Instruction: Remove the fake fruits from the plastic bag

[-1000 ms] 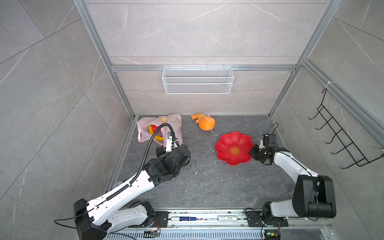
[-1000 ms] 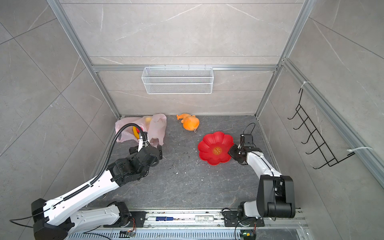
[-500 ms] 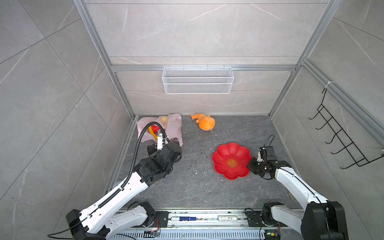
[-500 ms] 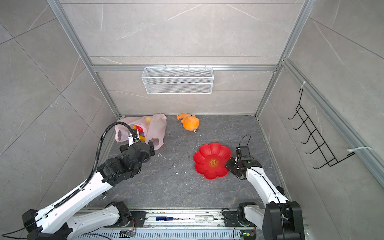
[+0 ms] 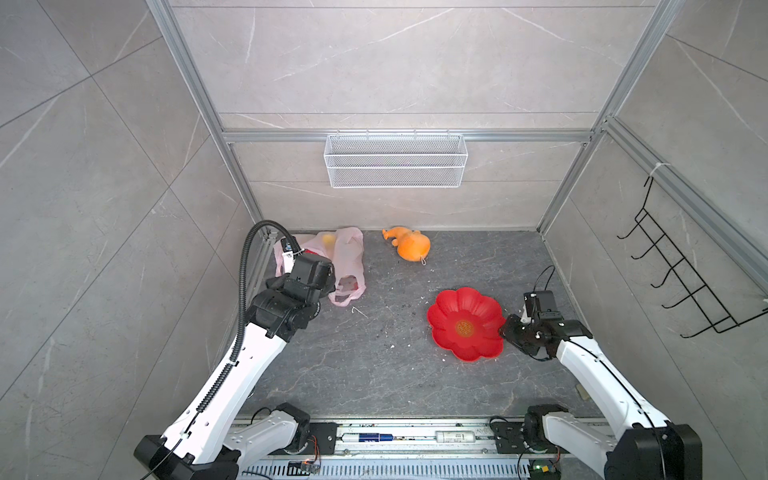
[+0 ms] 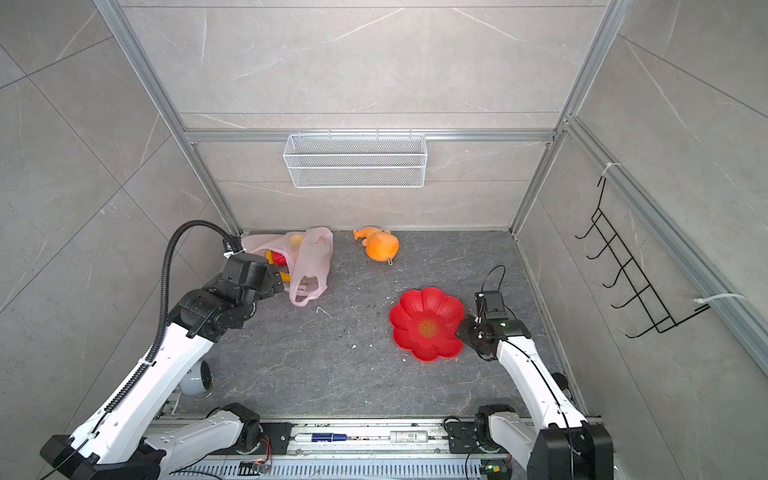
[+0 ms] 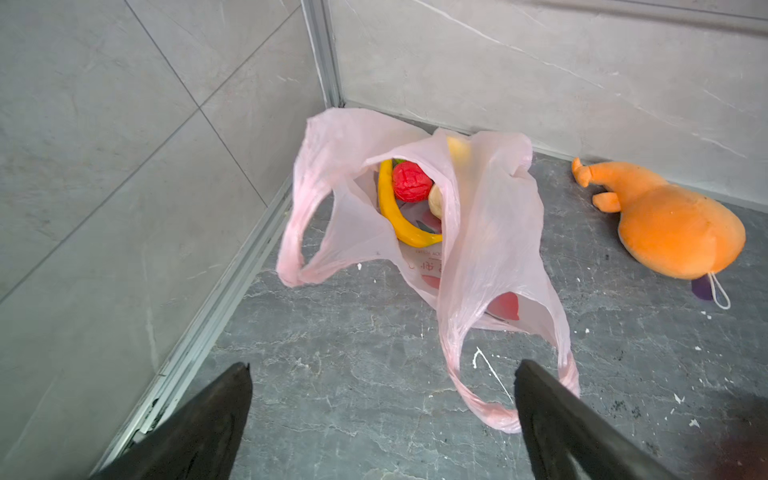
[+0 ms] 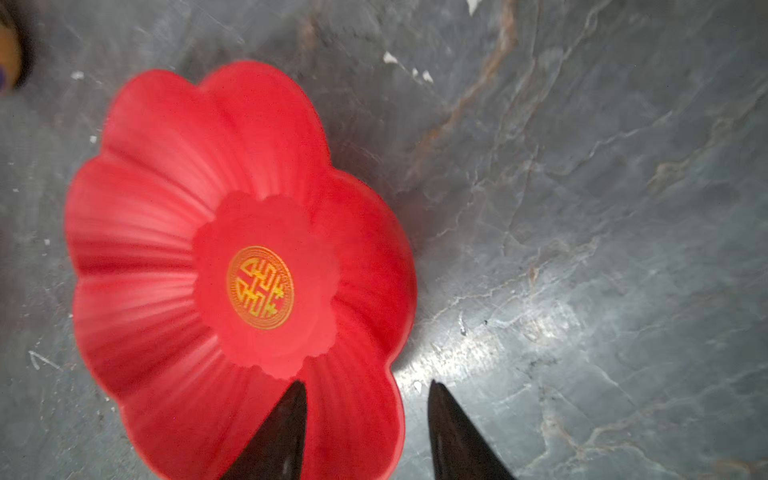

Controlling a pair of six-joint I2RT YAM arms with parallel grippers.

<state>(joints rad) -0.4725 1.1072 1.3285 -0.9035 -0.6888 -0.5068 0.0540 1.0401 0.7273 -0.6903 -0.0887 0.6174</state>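
I expect the bag [image 7: 497, 212] to slide and pull the fake fruits [image 7: 410, 185] along when I tug its handle, because they lie on the plastic bag's bottom.
The pale-pink plastic bag [image 5: 347, 257] [image 6: 311, 257] lies crumpled in the back left corner, its mouth gaping in the left wrist view [image 7: 478, 232]. Inside it I see fake fruits: a yellow banana [image 7: 399, 220], a bumpy red ball [image 7: 411, 182], a beige lump [image 7: 436, 199] and a yellow piece [image 7: 457, 149] behind the film. My left gripper [image 7: 383, 368] [image 6: 277, 279] hovers open just in front of the bag, one handle loop beside its finger. My right gripper [image 8: 368, 383] [image 5: 508, 328] is open, its fingers either side of the red plate's rim.
The red flower-shaped plate [image 5: 457, 301] [image 6: 419, 303] [image 8: 166, 208] lies right of centre. An orange plush toy [image 5: 409, 245] [image 7: 673, 232] rests by the back wall. A wire basket [image 5: 395, 160] hangs on that wall, a black hook rack [image 5: 681, 282] on the right wall.
The right gripper drew the red plate toward the front, then parted its jaws on the rim. The left arm swung back and left, closer to the bag.
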